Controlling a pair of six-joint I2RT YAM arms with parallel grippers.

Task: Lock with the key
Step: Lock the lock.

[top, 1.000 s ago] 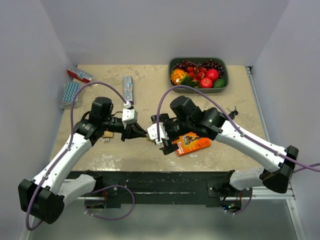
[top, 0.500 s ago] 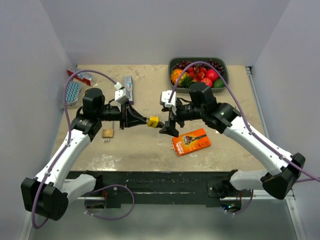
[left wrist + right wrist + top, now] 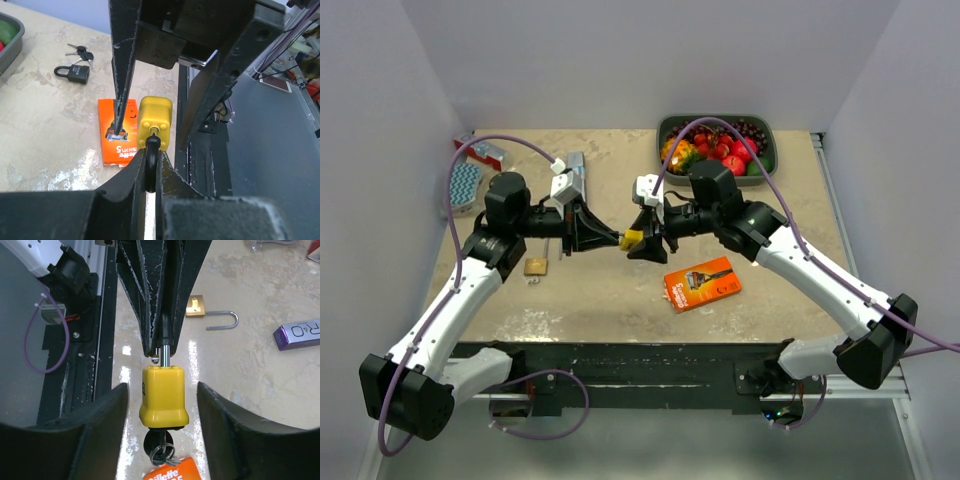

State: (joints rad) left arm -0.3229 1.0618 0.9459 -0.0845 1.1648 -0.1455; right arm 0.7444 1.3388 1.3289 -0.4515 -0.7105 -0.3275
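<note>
The shackle's loose end [image 3: 155, 359] is clear of the yellow body, so my right gripper needs to hold the body [image 3: 163, 396] while my left gripper grips the shackle again and pushes it in.
A yellow padlock [image 3: 632, 238] hangs in the air above the table's middle. My left gripper [image 3: 611, 238] is shut on its black shackle [image 3: 150, 162], as the left wrist view shows [image 3: 149, 167]. One shackle leg sits in the yellow body [image 3: 155, 119]; the other end stands just clear of it. A black-headed key with a ring [image 3: 160, 444] sticks out of the body's far end [image 3: 164, 395]. My right gripper [image 3: 162, 390] is open, with one finger on each side of the padlock and not touching it. It also shows in the top view [image 3: 646, 243].
An orange razor box [image 3: 702, 284] lies below the padlock. An open brass padlock [image 3: 535, 266] lies on the left. A black padlock with keys [image 3: 74, 73] lies on the right. A fruit tray [image 3: 767, 152] and a purple box [image 3: 576, 176] stand at the back.
Both arms rose from low over the table. The left gripper kept the yellow padlock. The right gripper then moved left and now straddles the padlock's body.
</note>
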